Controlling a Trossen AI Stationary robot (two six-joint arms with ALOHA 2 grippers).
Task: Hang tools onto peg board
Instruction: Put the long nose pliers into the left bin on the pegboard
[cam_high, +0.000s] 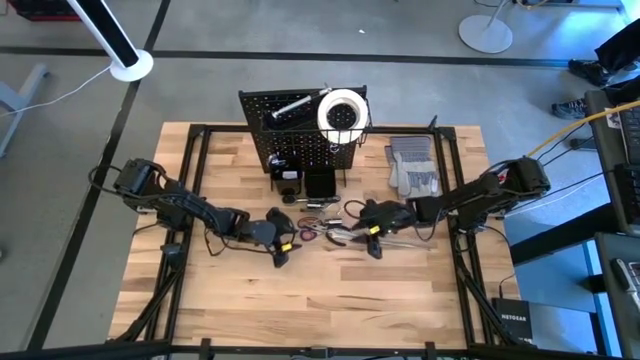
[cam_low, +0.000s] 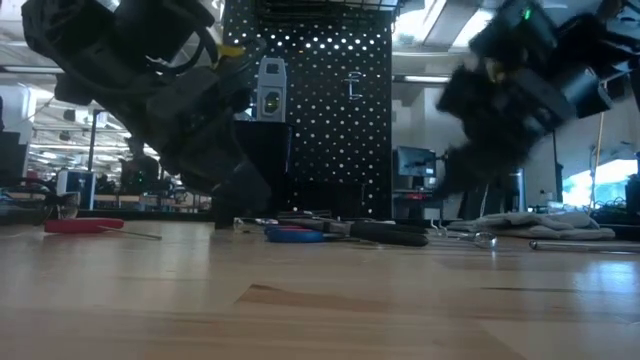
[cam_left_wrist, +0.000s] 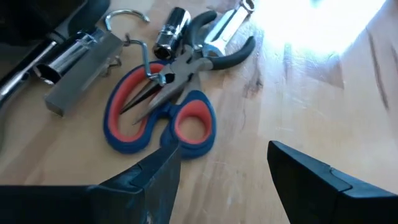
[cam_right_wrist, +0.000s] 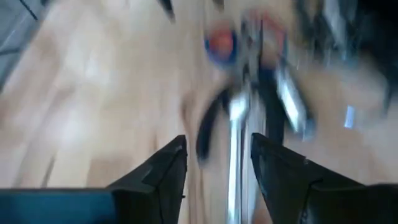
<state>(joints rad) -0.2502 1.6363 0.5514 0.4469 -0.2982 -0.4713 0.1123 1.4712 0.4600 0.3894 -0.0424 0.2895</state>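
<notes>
The pliers are lying across the scissors and the silver wrench. I should grab the pliers' near handle (cam_left_wrist: 236, 57) with my right gripper and lift the pliers off the other tools first, so they can go into the left bin.
The black peg board (cam_high: 300, 135) stands upright at the table's far middle, with a white tape roll (cam_high: 342, 110) and a silver tool (cam_high: 291, 105) on it. A heap of tools lies on the table in front of it. In the heap are blue-and-orange scissors (cam_left_wrist: 161, 121), dark-handled pliers (cam_left_wrist: 208, 43) and a grey metal block (cam_left_wrist: 81, 78). My left gripper (cam_left_wrist: 224, 171) stands open just left of the heap, with nothing between its fingers. My right gripper (cam_right_wrist: 214, 162) is at the heap's right side, open. A silver shaft (cam_right_wrist: 235, 155) shows blurred in its gap, below the fingers.
Grey work gloves (cam_high: 412, 167) lie at the far right of the table, beside the peg board. Two small black bins (cam_high: 305, 182) sit at the board's foot. A red tool (cam_low: 80, 225) lies at the left in the low view. Bare wood stretches toward the near edge.
</notes>
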